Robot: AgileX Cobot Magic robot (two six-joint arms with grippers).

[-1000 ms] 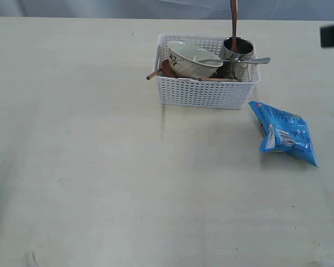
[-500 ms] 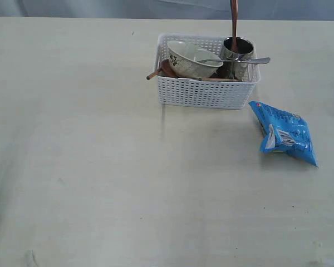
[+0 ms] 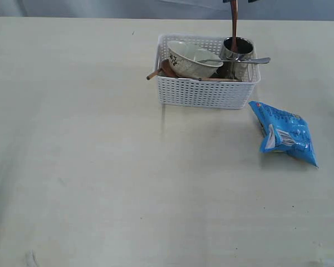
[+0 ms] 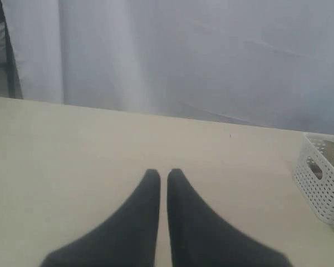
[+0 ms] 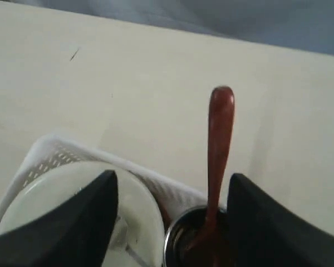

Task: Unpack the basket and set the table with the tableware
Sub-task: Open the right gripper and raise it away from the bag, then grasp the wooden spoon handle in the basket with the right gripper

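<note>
My right gripper is free to carry on toward the handle's upper end (image 5: 221, 105) and should close there, since the red-brown spoon's handle (image 3: 234, 30) stands free above the steel cup.
The white basket (image 3: 203, 92) stands at the back of the table (image 3: 100, 167). It holds the cream bowl (image 3: 190, 58), the steel cup (image 3: 237, 49) with the red-brown spoon (image 3: 234, 22) upright in it, the metal spoon (image 3: 242, 60) lying across the rim, and the brown sticks (image 3: 152, 74) poking out on the left. My right gripper (image 5: 172, 177) is open above the basket. The spoon handle (image 5: 221, 125) rises between its fingers (image 5: 259, 217) without touching them, over the cup (image 5: 192, 239) and beside the bowl (image 5: 67, 206). My left gripper (image 4: 163, 173) is shut and empty over bare table, away from the basket (image 4: 323, 183).
A crinkly blue snack bag (image 3: 284, 133) lies on the table just right of the basket's front corner. A grey curtain (image 4: 211, 55) hangs behind the far table edge.
The right arm's dark shape left the right edge of the exterior view; now a dark sliver shows at the top edge above the spoon. The basket and its contents have not moved.
</note>
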